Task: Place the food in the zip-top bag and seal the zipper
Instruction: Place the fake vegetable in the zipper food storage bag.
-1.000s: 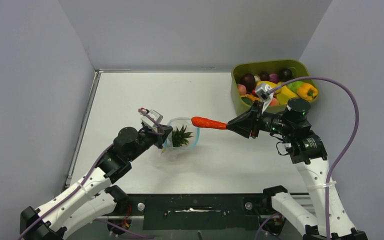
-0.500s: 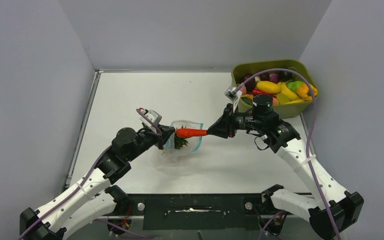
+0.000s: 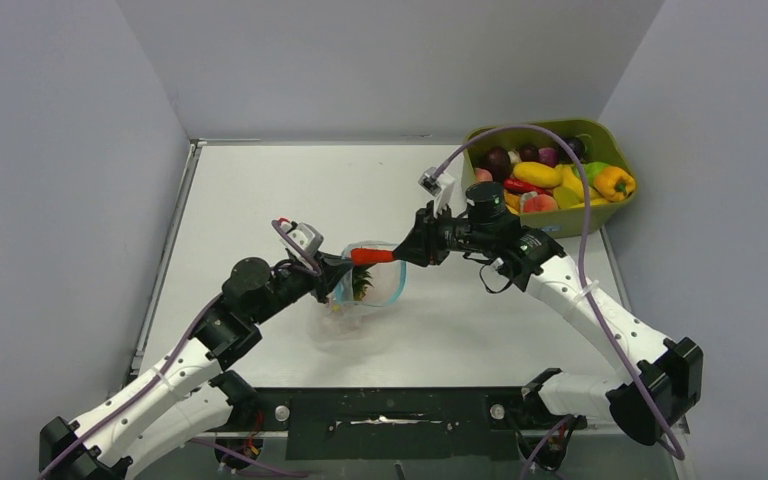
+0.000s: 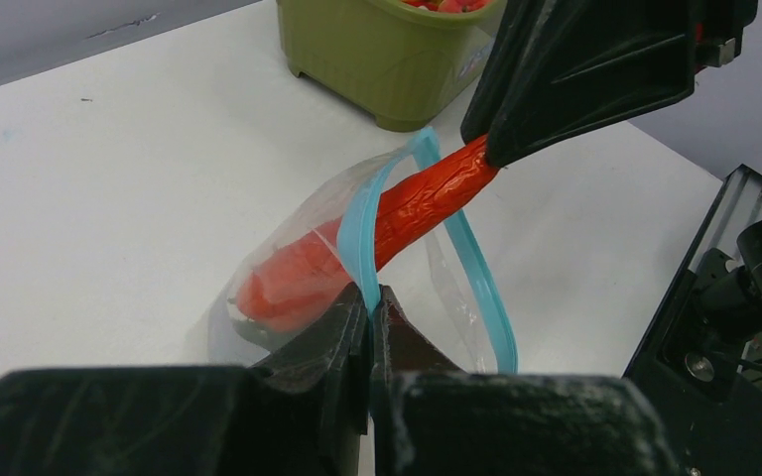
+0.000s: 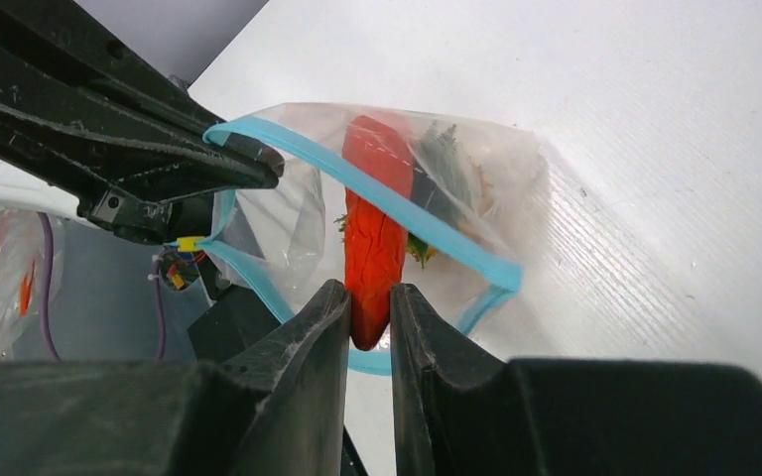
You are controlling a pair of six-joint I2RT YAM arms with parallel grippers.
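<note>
My right gripper should pull the red-orange food piece out and bring it in through the bag opening's middle, because the piece's tip is poking the bag's back side.
The clear zip-top bag stands open mid-table, its teal zipper forming a loop. My left gripper is shut on the zipper's near edge and holds the mouth open. My right gripper is shut on the tail of a long red-orange toy food piece, whose front half is inside the bag. A green pineapple crown lies in the bag behind it.
The olive-green tub at the back right holds several toy fruits and vegetables, among them a yellow pepper and dark maroon pieces. Grey walls enclose the white table on three sides.
My right gripper has carried the red-orange piece leftward from beside the tub, and its tip has gone through the bag's mouth. The left gripper has kept its hold on the zipper edge.
</note>
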